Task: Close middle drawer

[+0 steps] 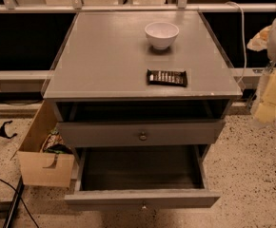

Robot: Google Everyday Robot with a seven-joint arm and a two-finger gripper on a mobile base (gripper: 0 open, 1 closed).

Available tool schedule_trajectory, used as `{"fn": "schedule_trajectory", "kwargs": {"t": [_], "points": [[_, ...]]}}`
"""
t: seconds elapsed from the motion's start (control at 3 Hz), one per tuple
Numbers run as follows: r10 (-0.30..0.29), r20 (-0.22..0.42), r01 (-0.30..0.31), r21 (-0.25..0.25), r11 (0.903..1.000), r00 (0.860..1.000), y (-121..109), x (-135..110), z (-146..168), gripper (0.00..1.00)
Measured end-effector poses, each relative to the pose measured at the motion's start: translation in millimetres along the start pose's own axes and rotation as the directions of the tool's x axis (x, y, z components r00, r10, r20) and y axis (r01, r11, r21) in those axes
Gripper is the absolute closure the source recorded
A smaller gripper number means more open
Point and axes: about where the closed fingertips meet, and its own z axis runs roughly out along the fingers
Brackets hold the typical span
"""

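The low flat front (142, 200) is square with the cabinet, so the middle drawer (142, 169) will go straight in with both ends together when the robot pushes it.
The middle drawer (142, 197) is pulled far out at the bottom of the grey cabinet (104, 56). Its dark inside (142, 167) looks empty. Its low flat front faces me with a small round knob (143, 206). Above it is a taller grey drawer front (104, 133) with a larger knob (142, 136), pushed in. My gripper (267, 103) hangs at the right edge of the view, right of the cabinet, higher than the open drawer and not touching it.
A white bowl (162, 34) and a dark snack packet (166, 77) sit on the cabinet top. An open tan cardboard box (45, 167) with items inside stands against the cabinet's left side. Cables (4, 184) lie on the speckled floor at left. A rail (128, 7) runs behind.
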Motion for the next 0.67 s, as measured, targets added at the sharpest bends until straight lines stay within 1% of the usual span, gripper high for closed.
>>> {"fn": "schedule_trajectory", "kwargs": {"t": [0.33, 0.67], "points": [[0.000, 0.000, 0.000, 0.000, 1.0000, 1.000, 0.0, 0.0, 0.0, 0.00], [0.000, 0.000, 0.000, 0.000, 1.0000, 1.000, 0.0, 0.0, 0.0, 0.16]]}}
